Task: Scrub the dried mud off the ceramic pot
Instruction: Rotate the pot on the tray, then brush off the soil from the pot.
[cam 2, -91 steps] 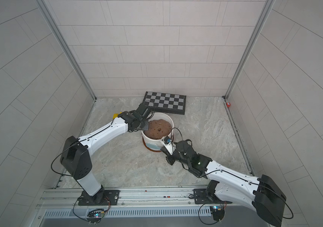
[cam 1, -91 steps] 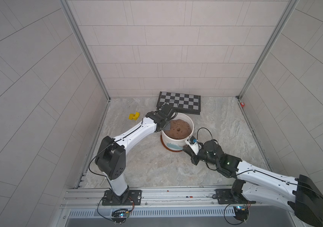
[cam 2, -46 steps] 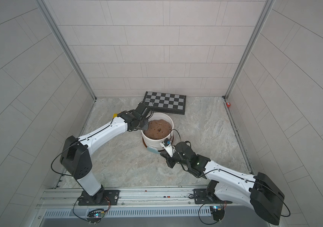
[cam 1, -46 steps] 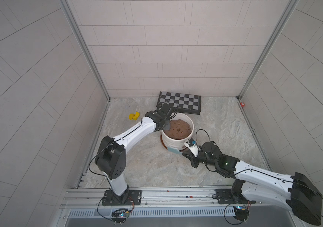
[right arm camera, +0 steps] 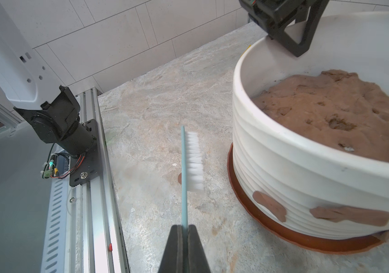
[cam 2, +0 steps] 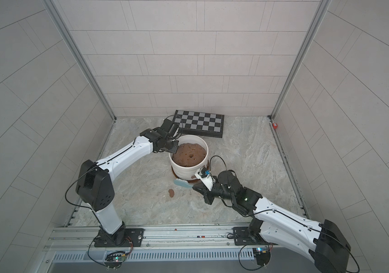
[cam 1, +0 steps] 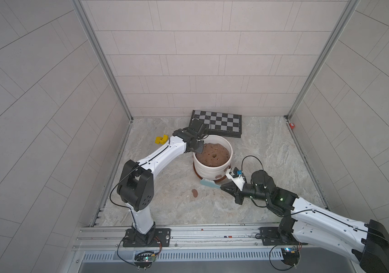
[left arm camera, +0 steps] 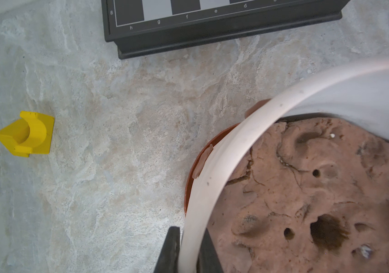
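Note:
The mud patches (right arm camera: 350, 215) are away from the bristles, so next my left gripper rotates the pot by its rim (left arm camera: 209, 194) while my right gripper moves the brush in.
The ceramic pot (cam 1: 209, 171) (cam 2: 186, 171) is white and ribbed, holds brown soil and stands on an orange saucer (right arm camera: 248, 203). Two patches of dried mud (right arm camera: 269, 208) (right arm camera: 352, 215) stick low on its wall; another chip (cam 1: 194, 192) lies on the floor. My left gripper (cam 1: 198, 150) (left arm camera: 188, 234) is shut on the pot's rim (left arm camera: 212, 179), one finger inside and one outside. My right gripper (cam 1: 223, 188) (right arm camera: 184, 228) is shut on the teal handle of a brush (right arm camera: 193, 160) (cam 1: 209, 183). The white bristles face the pot and stand a little apart from it.
A chessboard (cam 1: 219, 123) lies behind the pot by the back wall. A yellow block (cam 1: 161, 140) (left arm camera: 27, 134) sits to the pot's left. The metal rail (cam 1: 188, 234) runs along the front edge. Tiled walls close in three sides.
My right gripper has drawn the brush down and forward, away from the pot's wall and toward the floor in front of it. The left gripper has kept its hold on the rim.

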